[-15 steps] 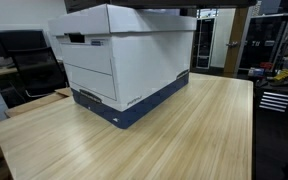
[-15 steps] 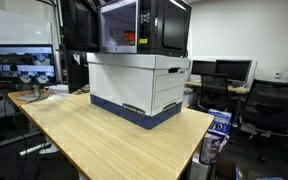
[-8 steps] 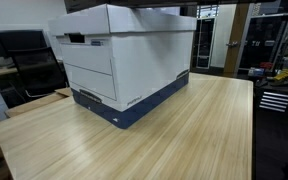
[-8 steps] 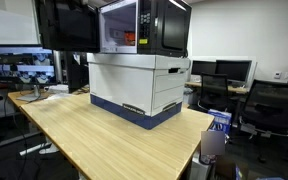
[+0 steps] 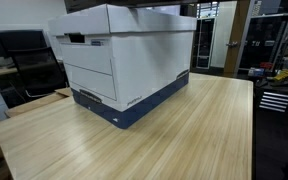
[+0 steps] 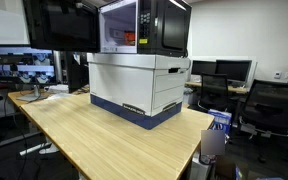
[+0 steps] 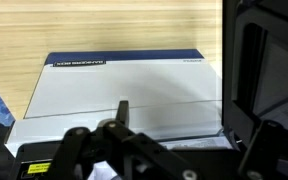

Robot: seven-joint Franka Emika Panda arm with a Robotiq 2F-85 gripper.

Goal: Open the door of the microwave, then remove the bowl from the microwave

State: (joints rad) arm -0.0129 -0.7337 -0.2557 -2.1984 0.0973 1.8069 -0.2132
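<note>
My gripper should first push the microwave door [image 7: 269, 65] open wider, then swing back toward the bowl [image 6: 129, 38]. The door is tight beside my gripper's way into the microwave.
The black microwave [image 6: 149, 25] stands on a white and blue storage box [image 6: 134, 85]. Its door [image 6: 62, 25] is swung wide open toward the left of this exterior view. A small orange-red shape [image 6: 130, 40] shows inside the lit cavity; it may be the bowl, but it is too small to tell. In the wrist view my gripper [image 7: 184, 130] is open above the box top [image 7: 124, 85], with the dark door [image 7: 259, 60] close by its right finger. The gripper is at or above the top edge in both exterior views.
The box [image 5: 119, 60] sits on a long wooden table [image 5: 184, 130] with bare board around it. Monitors [image 6: 22, 62] and office chairs [image 6: 269, 105] stand beyond the table edges. A blue and white package stands beyond the table's right edge.
The microwave door has swung further open, sweeping left in the exterior view. The box and table have not moved.
</note>
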